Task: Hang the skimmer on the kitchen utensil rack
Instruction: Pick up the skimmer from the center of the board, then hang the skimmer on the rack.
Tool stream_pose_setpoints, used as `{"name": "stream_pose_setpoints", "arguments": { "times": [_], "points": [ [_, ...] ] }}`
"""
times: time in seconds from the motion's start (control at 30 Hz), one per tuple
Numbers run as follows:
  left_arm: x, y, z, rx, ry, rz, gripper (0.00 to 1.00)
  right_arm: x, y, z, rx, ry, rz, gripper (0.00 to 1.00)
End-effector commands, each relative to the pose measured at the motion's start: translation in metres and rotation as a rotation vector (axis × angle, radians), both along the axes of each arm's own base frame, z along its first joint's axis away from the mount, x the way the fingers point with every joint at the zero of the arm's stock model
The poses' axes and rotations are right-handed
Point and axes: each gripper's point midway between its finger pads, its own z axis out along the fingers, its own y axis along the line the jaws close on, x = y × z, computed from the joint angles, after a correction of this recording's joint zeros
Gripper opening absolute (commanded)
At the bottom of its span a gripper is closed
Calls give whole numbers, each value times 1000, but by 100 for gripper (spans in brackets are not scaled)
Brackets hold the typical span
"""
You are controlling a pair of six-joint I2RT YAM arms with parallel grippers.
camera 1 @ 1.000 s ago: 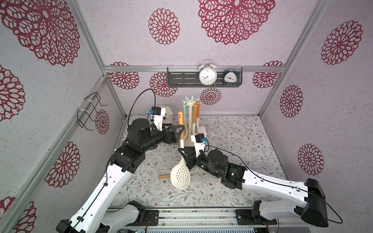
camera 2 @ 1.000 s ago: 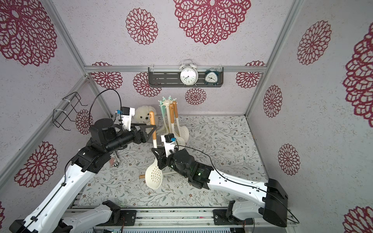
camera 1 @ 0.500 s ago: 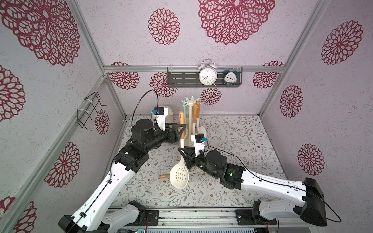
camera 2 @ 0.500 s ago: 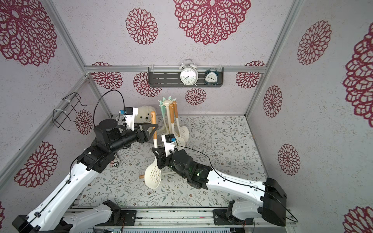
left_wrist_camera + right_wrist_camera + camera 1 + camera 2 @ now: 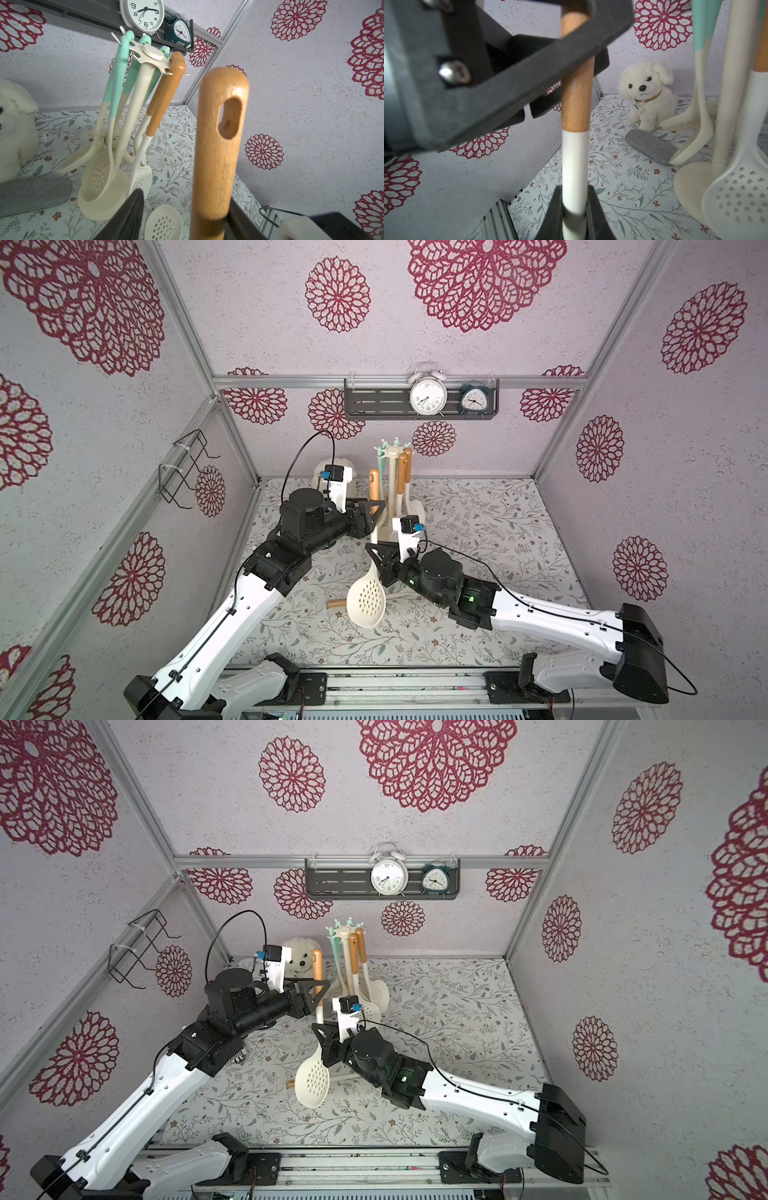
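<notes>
My left gripper should take the wooden handle [image 5: 373, 484] and hang it, because my right gripper is holding the skimmer by its white neck [image 5: 373, 535], far below the handle's hole.
The skimmer [image 5: 365, 601] [image 5: 312, 1080] stands upright above the table, perforated cream head down and wooden handle [image 5: 220, 145] up. My right gripper [image 5: 376, 558] [image 5: 574, 191] is shut on its white neck [image 5: 575, 158]. My left gripper [image 5: 374, 510] [image 5: 185, 199] straddles the wooden handle. One finger [image 5: 234, 216] touches the handle; the other finger [image 5: 133, 207] stands clear of it. The kitchen utensil rack [image 5: 392, 452] [image 5: 344, 932] [image 5: 152, 54] stands just behind, with several mint and wooden-handled utensils hanging from its crown.
A white plush dog [image 5: 301, 957] [image 5: 645, 93] and a grey pouch [image 5: 650, 145] sit at the back left. Another wooden-handled utensil [image 5: 334, 604] lies under the skimmer head. A dark shelf [image 5: 374, 400] holds two clocks; a black wire rack [image 5: 183, 472] hangs on the left wall.
My left arm has moved toward the skimmer's wooden handle and its jaws have stayed wide open around it. The right gripper and the skimmer have stayed nearly still.
</notes>
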Motion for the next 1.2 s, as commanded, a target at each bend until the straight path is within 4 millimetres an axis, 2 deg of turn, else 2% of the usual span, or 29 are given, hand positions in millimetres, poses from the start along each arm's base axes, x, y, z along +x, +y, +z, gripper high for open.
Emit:
{"name": "stream_pose_setpoints", "arguments": {
  "times": [0.0,0.1,0.17,0.23,0.27,0.3,0.33,0.4,0.47,0.53,0.63,0.77,0.97,1.17],
  "points": [
    [2,-2,-4,13,-12,8,51,2,-5,52,153,-47,-30,0],
    [1,-2,-4,11,-11,8,38,3,-6,50,154,-43,-35,0],
    [1,-1,-3,12,-14,12,24,3,-5,48,152,-39,-36,0],
    [0,1,-2,17,-18,20,4,4,-8,45,142,-35,-43,0],
    [0,2,-1,23,-19,25,0,4,-10,43,134,-33,-48,0],
    [0,3,1,31,-21,29,0,6,-13,41,128,-31,-51,0],
    [-1,3,1,47,-20,25,0,8,-17,37,117,-28,-56,8],
    [-1,4,2,87,-12,18,0,13,-29,27,97,-18,-78,37],
    [-3,5,1,143,6,5,0,20,-48,17,68,-7,-114,55],
    [-3,8,-2,209,42,3,0,33,-71,-1,21,26,-158,62],
    [3,10,-14,304,128,7,0,51,-104,-21,-33,87,-173,63],
    [10,6,-20,364,183,-4,0,69,-136,-37,-70,166,-138,62],
    [23,-1,-21,396,217,-14,0,77,-169,-35,-23,198,-82,62],
    [30,-8,-14,399,215,-25,0,73,-184,-28,-13,169,-87,62]
  ]
}}
